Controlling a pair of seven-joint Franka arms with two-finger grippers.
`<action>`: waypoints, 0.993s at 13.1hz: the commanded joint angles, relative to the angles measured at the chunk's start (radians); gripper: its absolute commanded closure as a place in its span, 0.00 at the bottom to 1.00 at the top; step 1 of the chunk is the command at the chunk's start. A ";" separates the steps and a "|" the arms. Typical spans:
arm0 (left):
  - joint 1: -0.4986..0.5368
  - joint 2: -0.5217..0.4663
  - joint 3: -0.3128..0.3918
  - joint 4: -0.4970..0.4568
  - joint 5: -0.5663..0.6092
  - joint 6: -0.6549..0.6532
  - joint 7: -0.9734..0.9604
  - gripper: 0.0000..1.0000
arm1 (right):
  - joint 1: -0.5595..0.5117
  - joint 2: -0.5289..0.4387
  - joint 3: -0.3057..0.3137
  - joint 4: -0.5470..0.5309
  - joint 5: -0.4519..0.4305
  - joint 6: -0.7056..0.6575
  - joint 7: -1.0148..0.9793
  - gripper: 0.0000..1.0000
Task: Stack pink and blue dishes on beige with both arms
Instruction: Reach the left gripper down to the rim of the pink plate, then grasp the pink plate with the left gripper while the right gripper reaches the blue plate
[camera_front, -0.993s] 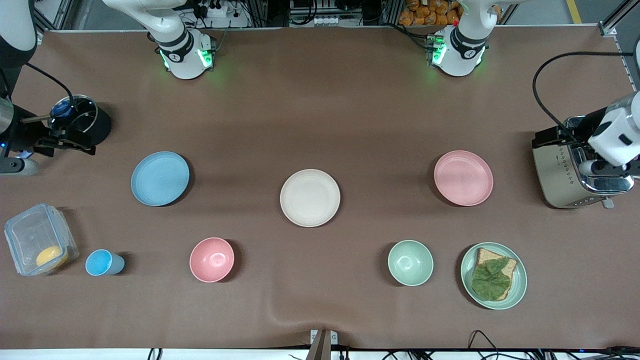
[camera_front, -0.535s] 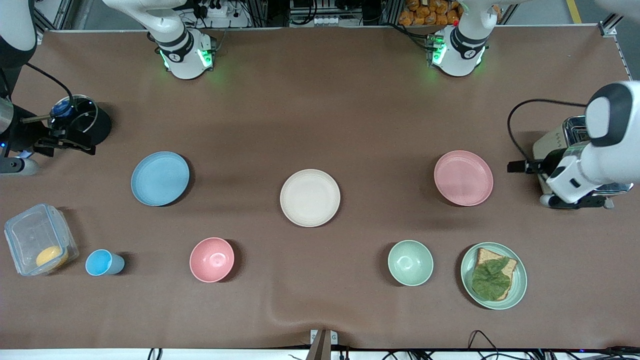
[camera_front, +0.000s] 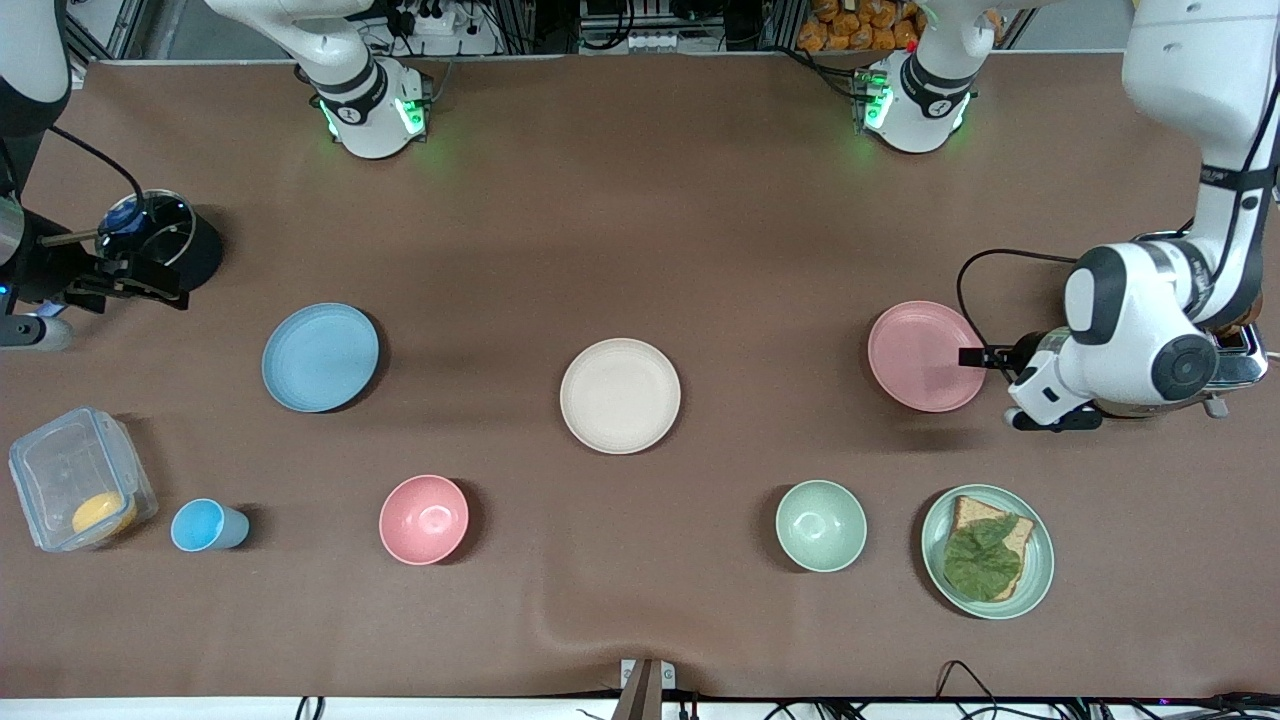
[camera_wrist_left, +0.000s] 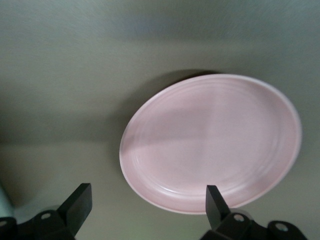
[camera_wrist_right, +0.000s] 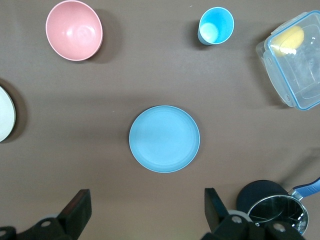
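Observation:
The pink plate (camera_front: 926, 356) looks about the same width as the beige plate (camera_front: 620, 396), so the beige plate will be completely hidden by it when I stack them.
The cream-beige plate (camera_front: 620, 396) lies mid-table. Toward the left arm's end lies the pink plate (camera_front: 926, 356), filling much of the left wrist view (camera_wrist_left: 212, 142). My left gripper (camera_front: 1030, 418) (camera_wrist_left: 147, 210) hangs low and open just off that plate's rim, with bare table between its fingers. The blue plate (camera_front: 320, 357) (camera_wrist_right: 164, 138) lies toward the right arm's end. My right gripper (camera_front: 160, 288) (camera_wrist_right: 147, 210) waits open and empty high up, beside the blue plate, near a pot. An edge of the beige plate (camera_wrist_right: 4, 114) shows in the right wrist view.
Nearer the camera are a pink bowl (camera_front: 424, 519), a blue cup (camera_front: 205, 526), a clear box (camera_front: 60, 470) with something yellow in it, a green bowl (camera_front: 821, 525) and a green plate (camera_front: 1040, 575) with bread and a leaf. A pot (camera_front: 150, 235) stands by the right gripper. A toaster (camera_front: 1240, 368) is under the left arm.
The left arm has swung from over the toaster toward the pink plate and lowered its gripper to the plate's rim. The right arm and all dishes have stayed put.

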 joint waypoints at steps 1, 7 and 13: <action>0.060 0.081 -0.009 0.052 -0.001 0.004 0.063 0.00 | -0.002 -0.008 0.003 0.002 -0.016 -0.013 0.008 0.00; 0.065 0.139 -0.009 0.062 -0.047 0.005 0.078 0.47 | -0.005 -0.007 0.002 0.002 -0.016 -0.011 0.011 0.00; 0.076 0.127 -0.011 0.094 -0.070 -0.016 0.261 1.00 | -0.035 0.162 0.000 -0.010 -0.010 -0.017 -0.037 0.00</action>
